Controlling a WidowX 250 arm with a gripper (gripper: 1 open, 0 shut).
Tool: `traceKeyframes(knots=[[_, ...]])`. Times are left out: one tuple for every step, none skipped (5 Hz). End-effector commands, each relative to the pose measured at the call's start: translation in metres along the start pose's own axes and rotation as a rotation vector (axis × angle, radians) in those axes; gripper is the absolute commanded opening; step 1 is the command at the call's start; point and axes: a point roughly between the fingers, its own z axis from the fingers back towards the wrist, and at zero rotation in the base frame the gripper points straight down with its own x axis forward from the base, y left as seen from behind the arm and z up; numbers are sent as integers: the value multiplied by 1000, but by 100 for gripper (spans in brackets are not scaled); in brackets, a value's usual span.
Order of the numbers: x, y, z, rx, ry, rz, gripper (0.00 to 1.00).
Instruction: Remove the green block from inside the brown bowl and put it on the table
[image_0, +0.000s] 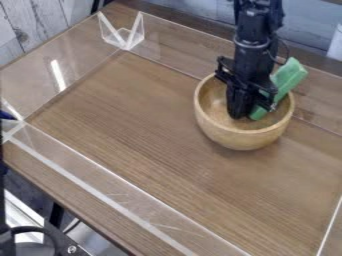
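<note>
The green block (282, 84) is leaning over the brown bowl's rim next to the gripper's closed fingers, so the robot should open them, let the block settle inside the bowl (239, 116) and then grip the block.
The brown bowl (217, 122) stands on the table (134, 130) at the right. My gripper (247, 108) points straight down into it, its dark fingers together and low inside the bowl. The green block (289, 76) is tipped up steeply just right of the fingers. Its upper end rises above the bowl's far right rim, and its lower end shows just right of the fingertips. Nothing shows between the jaws, and I cannot tell whether the tips touch the block's lower end.
Clear acrylic walls (80, 165) edge the table at the front left and along the back. A small clear acrylic stand (123, 32) sits at the far left corner. Bare wood-grain surface lies left of and in front of the bowl.
</note>
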Motion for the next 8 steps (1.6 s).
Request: traceKeyframes(knots=[[12,-1,18,16,-67,-16,0],[12,-3,21,9,-71,-17,100],[11,-5,26,4,-76,-17,100],[10,-8,37,8,-95,-15,100],[11,-9,42,13,-106,-17,100],[14,-9,40,14,-111,-16,100],[15,-10,40,16,-119,-15,100],[17,-10,39,16,-123,-15,100]])
